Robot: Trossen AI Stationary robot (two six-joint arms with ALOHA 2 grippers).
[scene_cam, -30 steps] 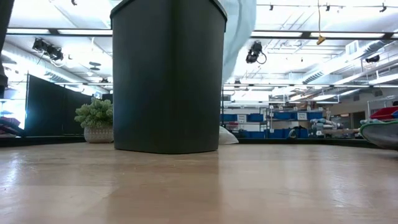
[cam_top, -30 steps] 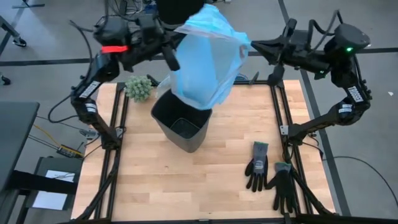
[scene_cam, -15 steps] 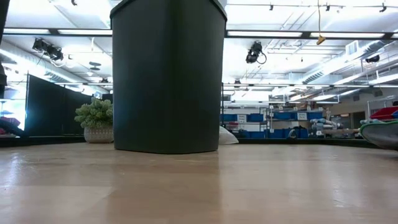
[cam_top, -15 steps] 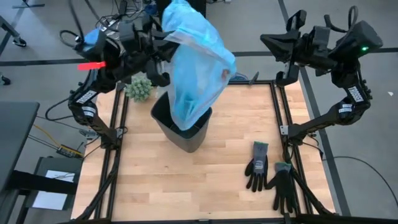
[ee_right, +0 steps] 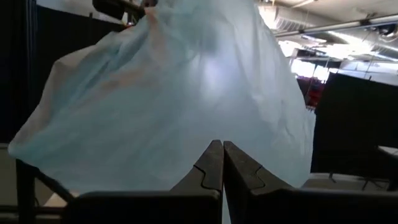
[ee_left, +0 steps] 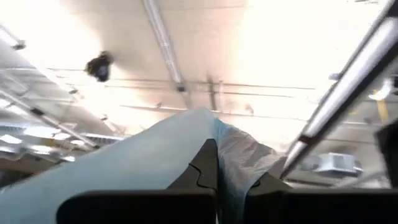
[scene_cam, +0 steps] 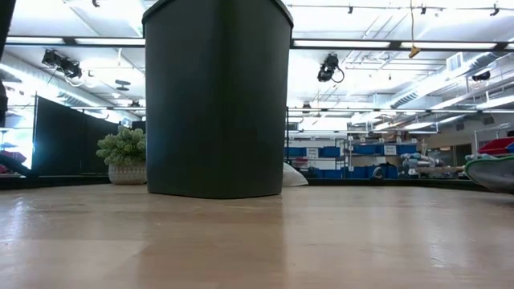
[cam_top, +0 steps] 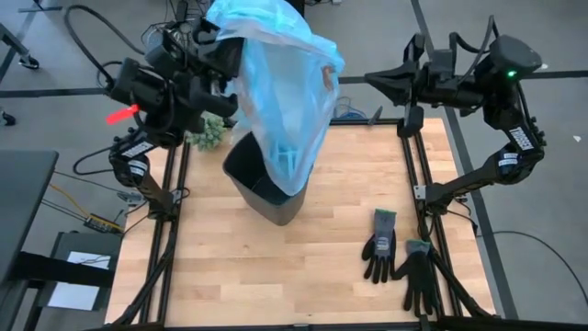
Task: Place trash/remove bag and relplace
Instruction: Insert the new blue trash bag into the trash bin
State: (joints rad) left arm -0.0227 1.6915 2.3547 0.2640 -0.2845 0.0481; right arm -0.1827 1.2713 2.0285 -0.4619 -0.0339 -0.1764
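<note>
The light-blue bag hangs high, just its lower end at the bin's opening (cam_top: 288, 188), so my left gripper should bring the bag's top down toward the bin's near rim (cam_top: 265, 199).
A light-blue translucent plastic bag (cam_top: 280, 92) hangs high over the black bin (cam_top: 253, 179), which stands toward the table's far side, just left of centre. My left gripper (ee_left: 214, 144) is shut on the bag's top, up at the far left (cam_top: 230, 53). The bag's lower end (cam_top: 289, 179) hangs above the bin's mouth. My right gripper (cam_top: 369, 77) is shut just to the right of the bag, apart from it; its wrist view shows the bag beyond the fingertips (ee_right: 222, 144). A whitish lump (scene_cam: 294, 175) lies behind the bin; what it is I cannot tell. The trash is out of view. My left gripper pinches a gathered bunch of the light-blue bag's top edge (ee_left: 217, 127) between its two fingers. The fingers slant upward from the table's left side. The bag hangs slack below them, with its lower end (cam_top: 289, 179) in the air above the bin.
A green fuzzy plant in a small pot (cam_top: 207, 131) stands left of the bin (scene_cam: 124, 156). Two black gloves (cam_top: 379, 244) (cam_top: 421, 276) lie at the near right. Dark frame rails (cam_top: 413, 165) run along the table's left and right sides.
My left gripper has risen, tipped upward and swung toward the far left, taking the bag's top with it. The bag's right side, which reached my right gripper a second ago, has come away from it. The bag now hangs narrower and longer, its lower end still above the bin.
</note>
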